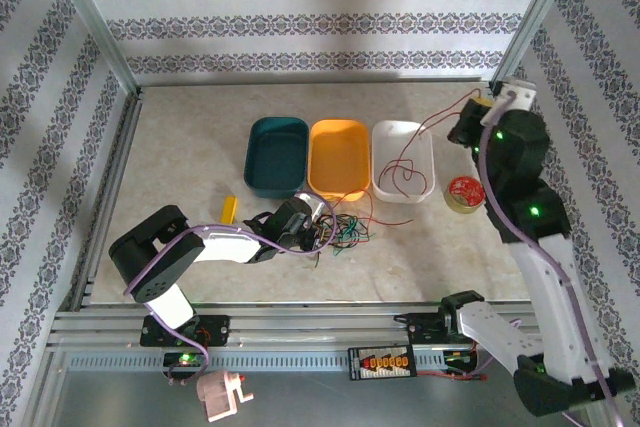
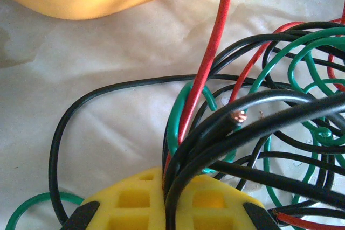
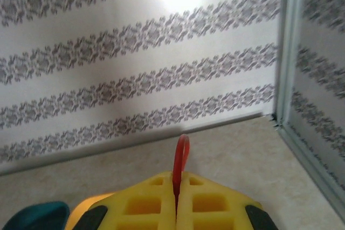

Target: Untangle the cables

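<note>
The red cable's lower loops (image 1: 402, 169) are inside the white tray, away from the heap, so the robot's right gripper keeps going down over the tray (image 1: 412, 152) and lets go there.
The cables (image 1: 343, 229) lie as a tangled heap of black, green and red wires on the table in front of the orange tray (image 1: 338, 159). My left gripper (image 1: 312, 224) is low at the heap's left side. Its yellow fingers (image 2: 129, 203) are shut on a bundle of black, green and red strands (image 2: 186, 149). My right gripper (image 1: 472, 115) is raised near the back right corner, shut on one red cable (image 1: 418, 137). That cable hangs down into the white tray (image 1: 425, 187). In the right wrist view a short red loop (image 3: 181, 152) sticks out between the closed fingers.
A teal tray (image 1: 277, 155) stands left of the orange one. A small round tin with a red lid (image 1: 463, 192) lies right of the white tray. A yellow block (image 1: 230, 208) sits left of the left gripper. Metal frame posts and patterned walls enclose the table.
</note>
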Motion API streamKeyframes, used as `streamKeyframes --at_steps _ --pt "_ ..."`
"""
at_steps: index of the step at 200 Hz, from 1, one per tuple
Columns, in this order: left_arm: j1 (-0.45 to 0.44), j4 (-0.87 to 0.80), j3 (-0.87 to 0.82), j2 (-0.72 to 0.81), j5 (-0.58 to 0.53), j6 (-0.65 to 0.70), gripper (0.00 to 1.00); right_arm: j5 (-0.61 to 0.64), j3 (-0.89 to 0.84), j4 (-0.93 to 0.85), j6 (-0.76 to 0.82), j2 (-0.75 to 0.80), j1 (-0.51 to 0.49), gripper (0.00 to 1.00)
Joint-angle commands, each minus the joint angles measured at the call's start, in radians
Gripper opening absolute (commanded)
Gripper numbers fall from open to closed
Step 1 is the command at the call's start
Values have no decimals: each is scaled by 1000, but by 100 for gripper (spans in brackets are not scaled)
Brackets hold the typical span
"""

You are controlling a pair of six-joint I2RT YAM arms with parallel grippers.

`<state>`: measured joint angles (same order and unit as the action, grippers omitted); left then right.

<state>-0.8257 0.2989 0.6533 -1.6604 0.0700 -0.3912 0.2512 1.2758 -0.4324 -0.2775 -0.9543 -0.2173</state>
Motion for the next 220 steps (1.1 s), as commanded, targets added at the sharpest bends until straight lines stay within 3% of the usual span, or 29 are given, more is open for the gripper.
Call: streamKeyframes --at_steps 1,46,143,220 --pt "2 -135 -8 -22 -39 21 0 -92 0 44 -4 -101 14 0" --pt "2 -147 2 -15 -42 27 0 -142 -96 73 -63 -227 46 0" --pt "0 -150 0 -9 -44 20 0 -115 -178 84 -142 -356 52 0" --pt "-7 -159 6 -1 -53 9 0 117 -266 101 -361 -528 8 0"
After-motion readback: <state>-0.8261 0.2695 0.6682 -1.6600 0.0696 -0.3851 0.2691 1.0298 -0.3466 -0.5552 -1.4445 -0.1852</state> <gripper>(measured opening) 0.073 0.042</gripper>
